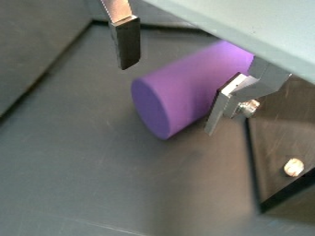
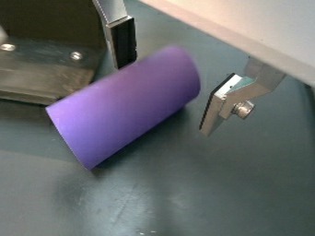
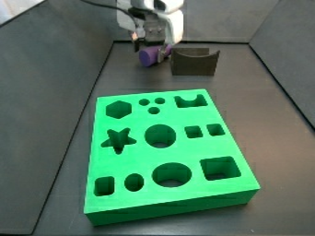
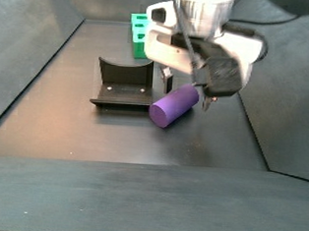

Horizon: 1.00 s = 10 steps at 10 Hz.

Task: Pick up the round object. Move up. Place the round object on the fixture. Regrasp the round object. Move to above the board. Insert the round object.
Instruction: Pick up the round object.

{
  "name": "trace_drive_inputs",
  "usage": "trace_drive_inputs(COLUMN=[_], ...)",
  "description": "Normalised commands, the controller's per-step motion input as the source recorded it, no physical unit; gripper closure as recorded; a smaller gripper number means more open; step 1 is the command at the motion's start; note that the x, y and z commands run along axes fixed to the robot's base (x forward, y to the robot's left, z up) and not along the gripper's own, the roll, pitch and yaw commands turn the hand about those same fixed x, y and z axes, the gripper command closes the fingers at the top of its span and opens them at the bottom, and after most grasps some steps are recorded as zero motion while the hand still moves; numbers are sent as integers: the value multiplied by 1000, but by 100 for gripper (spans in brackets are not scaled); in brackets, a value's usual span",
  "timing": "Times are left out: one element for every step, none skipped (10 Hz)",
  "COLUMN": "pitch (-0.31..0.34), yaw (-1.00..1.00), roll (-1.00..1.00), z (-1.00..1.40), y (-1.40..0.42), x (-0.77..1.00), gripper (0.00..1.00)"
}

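The round object (image 3: 149, 57) will stay cradled on its side when I put it on the fixture's top edge (image 3: 196, 57), because that edge dips between raised ends.
The round object (image 1: 185, 92) is a purple cylinder lying on its side on the dark floor, seen in both wrist views (image 2: 123, 106) and both side views (image 3: 149, 56) (image 4: 175, 105). My gripper (image 1: 172, 92) is low over it and open. One finger (image 2: 122, 48) stands on each side of the cylinder, and neither is pressed against it. In the side views the gripper (image 4: 186, 88) stands right beside the fixture (image 4: 124, 84), the dark notched block (image 3: 193, 61). The green board (image 3: 167, 147) with its cut-out holes lies apart from them.
The fixture's base plate (image 2: 43, 74) with its screws lies close beside the cylinder. Dark enclosure walls (image 3: 74, 64) rise around the floor. In a side view the board's edge (image 4: 139, 28) shows behind the gripper.
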Motion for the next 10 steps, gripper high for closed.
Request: trace_drive_inputs(pitch=[36,-231,-23,0,0,0,0,0,0,0], yaw=[-643,-117,0,0,0,0,0,0,0,0], roll=[63,0,0,0,0,0,0,0,0,0], z=[-606,-169,0,0,0,0,0,0,0,0], y=[0,131,0,0,0,0,0,0,0,0], x=[37,-331,-6,0,0,0,0,0,0,0], gripper=[0,0,0,0,100,100,100,100,100,100])
